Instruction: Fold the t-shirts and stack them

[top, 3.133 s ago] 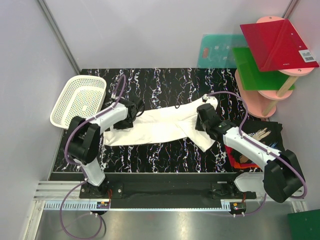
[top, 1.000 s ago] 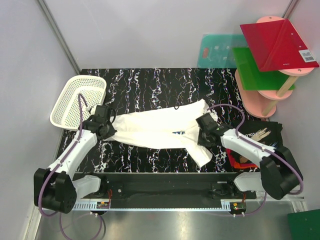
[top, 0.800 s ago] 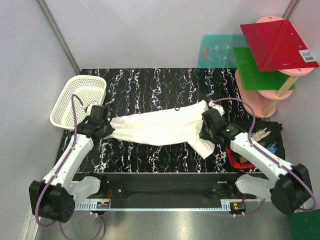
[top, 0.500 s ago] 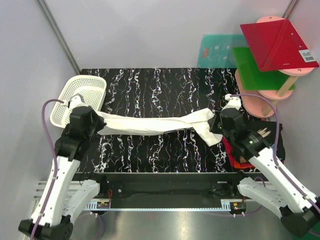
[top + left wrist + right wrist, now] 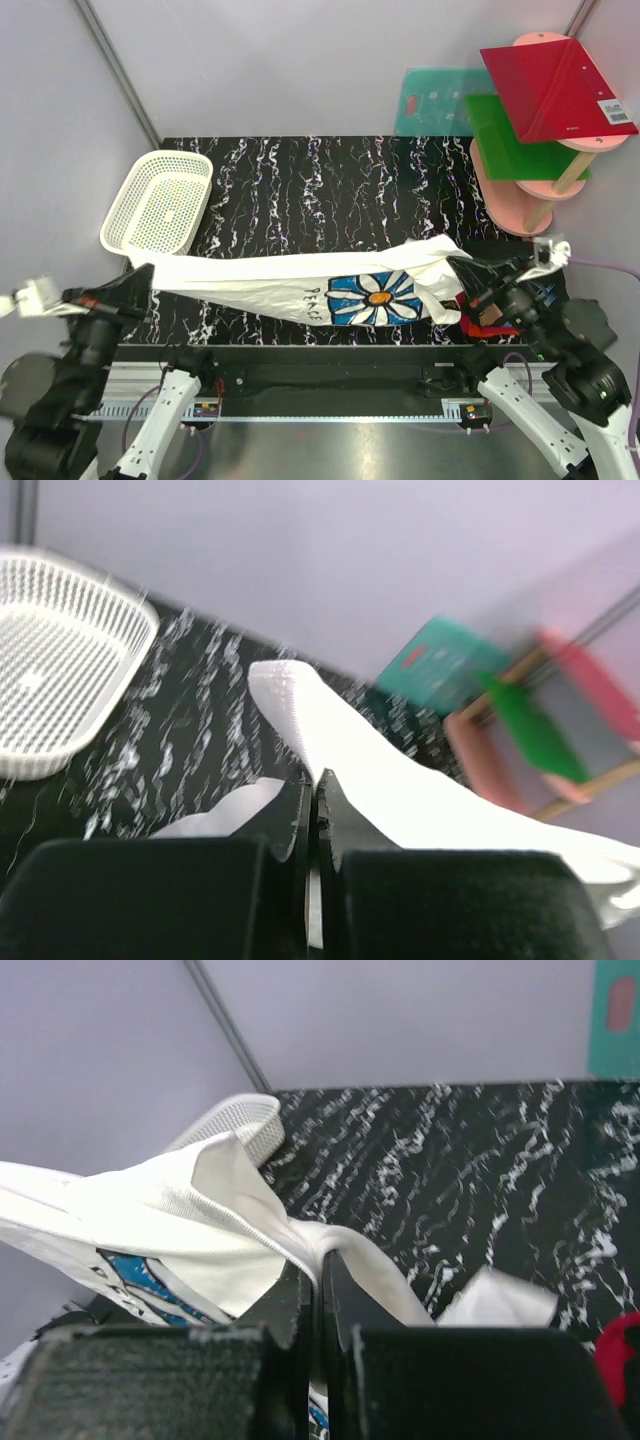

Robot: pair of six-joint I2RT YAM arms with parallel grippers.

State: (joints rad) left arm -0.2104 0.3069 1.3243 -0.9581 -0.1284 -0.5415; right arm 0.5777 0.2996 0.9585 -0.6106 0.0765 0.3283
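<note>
The white t-shirt is hanging close to the near table edge (image 5: 320, 346), so the robot's left gripper and right gripper should both swing it open and pull it toward the table's far side (image 5: 300, 165).
A white t-shirt with a blue daisy print (image 5: 378, 297) hangs stretched in the air between both grippers, over the near table edge. My left gripper (image 5: 143, 283) is shut on its left end; in the left wrist view the cloth (image 5: 340, 750) runs out from between the closed fingertips (image 5: 318, 782). At the other end my right gripper (image 5: 468, 272) is shut on a bunched fold (image 5: 250, 1210), pinched at the tips (image 5: 320, 1260). The black t-shirt (image 5: 490, 250) and the red-orange one (image 5: 487, 322) lie at the right, partly hidden behind the right arm.
A white mesh basket (image 5: 160, 200) stands at the table's far left and also shows in the left wrist view (image 5: 50, 690). A pink shelf stand with red and green boards (image 5: 540, 120) and a teal board (image 5: 440, 100) stand at the back right.
Both arms have risen and drawn back toward the near edge, carrying the white t-shirt off the table. It now hangs spread between them, and the daisy print has turned into view.
</note>
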